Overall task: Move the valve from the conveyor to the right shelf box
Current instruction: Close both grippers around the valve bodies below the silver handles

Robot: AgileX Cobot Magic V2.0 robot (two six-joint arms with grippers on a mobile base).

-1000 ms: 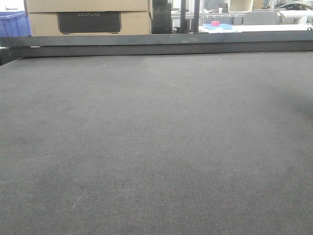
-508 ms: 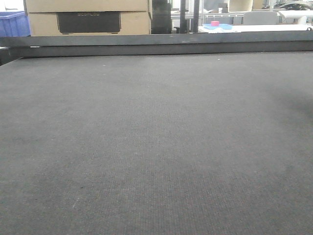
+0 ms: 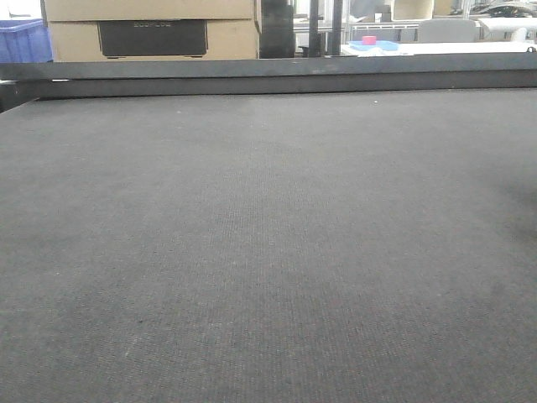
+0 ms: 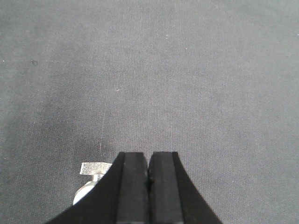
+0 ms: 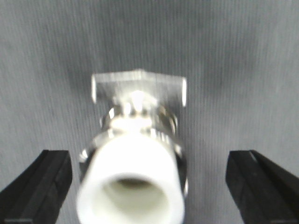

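Observation:
I expect the valve's white open end (image 5: 131,185) to tilt up when I lift the valve, because the flat metal handle (image 5: 140,85) sticks out past the round body.
The conveyor (image 3: 268,235), a wide dark grey woven belt, fills the front view, where neither gripper nor valve shows. In the right wrist view the valve (image 5: 135,121) lies on the belt, blurred and very close. Its flat metal handle (image 5: 138,86) is on the far side and its white open end (image 5: 131,186) faces the camera. My right gripper (image 5: 149,186) is open, with its black fingers (image 5: 37,186) wide apart on either side of the valve and not touching it. My left gripper (image 4: 148,186) is shut on nothing, and a metal valve (image 4: 91,175) peeks out at its left. The right shelf box is out of view.
A dark rail (image 3: 268,75) edges the belt's far side. Behind it stand cardboard boxes (image 3: 151,29), a blue crate (image 3: 21,38) and a blue tray holding a pink object (image 3: 369,42).
In the front view the faint shadow on the belt's right side has spread nearer the camera. Nothing else differs.

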